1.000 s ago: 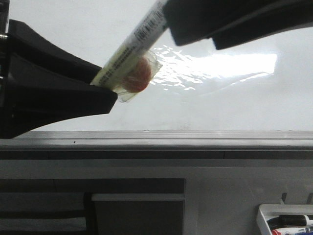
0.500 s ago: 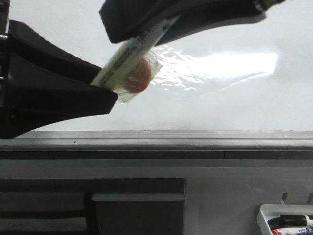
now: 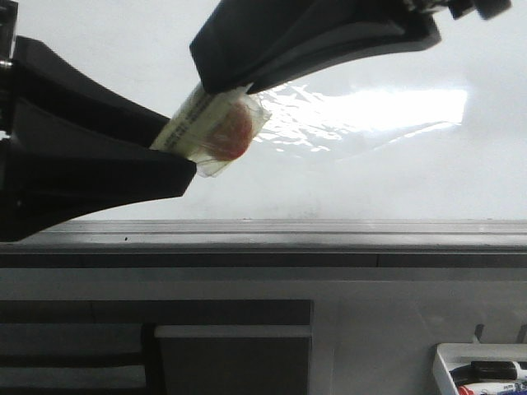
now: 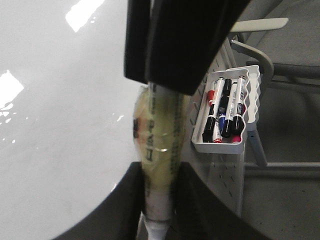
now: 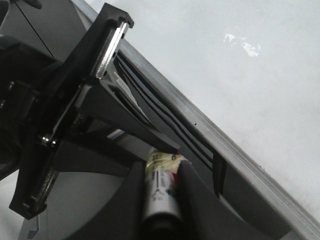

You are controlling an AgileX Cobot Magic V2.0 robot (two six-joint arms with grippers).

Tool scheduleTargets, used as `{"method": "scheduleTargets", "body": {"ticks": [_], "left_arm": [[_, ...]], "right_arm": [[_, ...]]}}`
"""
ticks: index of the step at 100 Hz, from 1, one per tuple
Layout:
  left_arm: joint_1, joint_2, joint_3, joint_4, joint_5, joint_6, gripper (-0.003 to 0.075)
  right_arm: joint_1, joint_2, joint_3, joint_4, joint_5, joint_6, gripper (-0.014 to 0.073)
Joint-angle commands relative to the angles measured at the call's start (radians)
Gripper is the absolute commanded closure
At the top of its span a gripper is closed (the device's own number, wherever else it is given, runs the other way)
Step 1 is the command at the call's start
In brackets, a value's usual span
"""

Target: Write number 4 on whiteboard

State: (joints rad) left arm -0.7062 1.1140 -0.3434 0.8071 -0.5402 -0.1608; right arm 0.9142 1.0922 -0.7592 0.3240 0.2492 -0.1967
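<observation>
My left gripper's fingers surround the marker's writing end (image 4: 158, 225) and block its tip, so my left gripper should open and back off before my right gripper writes on the whiteboard (image 3: 236, 189).
My left gripper (image 3: 177, 160) is shut on a marker (image 3: 206, 123) wrapped in yellowish tape, with a red patch on its side, held in front of the whiteboard (image 3: 387, 177). My right gripper (image 3: 224, 81) comes in from the upper right and is shut on the marker's other end. In the left wrist view the marker (image 4: 160, 145) stands between my left gripper's (image 4: 159, 175) fingers, and the right gripper (image 4: 185, 40) covers its far end. In the right wrist view the marker (image 5: 161, 192) sits tight in my right gripper (image 5: 162, 167), facing the left gripper (image 5: 75, 100). No number 4 shows on the board.
The board's grey bottom rail (image 3: 263, 234) runs across below the grippers. A glare patch (image 3: 403, 105) lies on the board. A small white tray (image 3: 449, 362) of spare markers hangs at the lower right; it also shows in the left wrist view (image 4: 247, 132).
My right gripper has moved left and down along the marker and now covers its upper end. The left gripper and the marker have stayed in place.
</observation>
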Motion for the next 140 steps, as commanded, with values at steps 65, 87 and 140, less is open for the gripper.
{"method": "scheduleTargets", "body": {"ticks": [65, 87, 140], "left_arm": [[0.001, -0.33, -0.022, -0.197, 0.312, -0.196, 0.0302], [0.001, -0.333, -0.022, -0.198, 0.31, -0.196, 0.0302], [0.001, -0.333, -0.022, -0.202, 0.295, -0.196, 0.0302]], "right_arm": [[-0.274, 0.179, -0.399, -0.04, 0.086, -0.031, 0.0655], [-0.295, 0.235, -0.402, -0.042, 0.138, -0.031, 0.0655], [-0.35, 0.161, -0.247, -0.005, 0.125, -0.031, 0.0655]]}}
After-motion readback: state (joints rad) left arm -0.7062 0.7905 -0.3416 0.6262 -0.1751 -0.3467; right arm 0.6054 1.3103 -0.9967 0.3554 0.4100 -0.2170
